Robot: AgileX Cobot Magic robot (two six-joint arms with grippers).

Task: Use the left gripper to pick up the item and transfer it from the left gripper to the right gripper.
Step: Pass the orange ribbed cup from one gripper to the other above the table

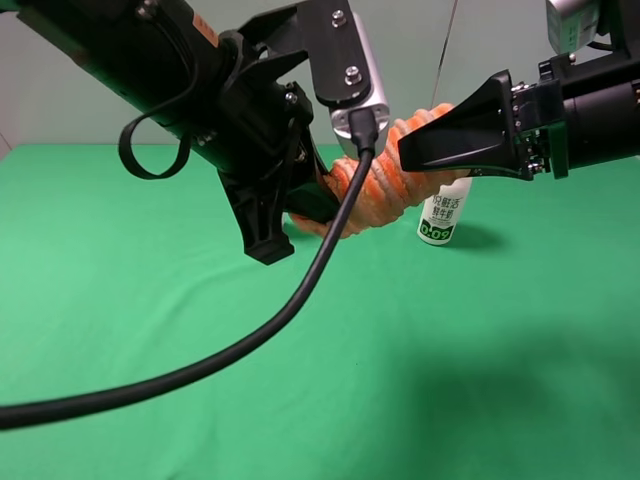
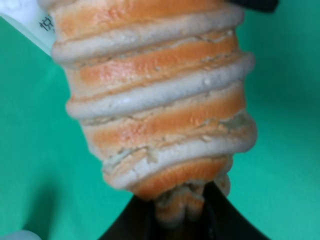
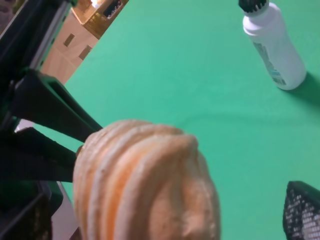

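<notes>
I expect the roll [image 1: 385, 187] to stay straight with its ribs together when I carry it by its upper end, because it sticks straight out from my left gripper.
The item [image 1: 375, 185], an orange ribbed roll with cream edges, hangs tilted in the air above the green table. My left gripper [image 1: 305, 208] is shut on its lower end; the left wrist view shows the roll [image 2: 155, 100] rising from the black fingers [image 2: 125, 227]. My right gripper [image 1: 440, 145] is open at the roll's upper end, one jaw in front of it. In the right wrist view the roll [image 3: 145, 185] fills the foreground, and one fingertip [image 3: 302, 212] stands apart from it.
A white bottle [image 1: 443, 212] stands upright on the green cloth [image 1: 500, 350] just behind and below the roll; it also shows in the right wrist view [image 3: 275, 45]. A thick black cable [image 1: 250, 345] loops from the left wrist across the foreground.
</notes>
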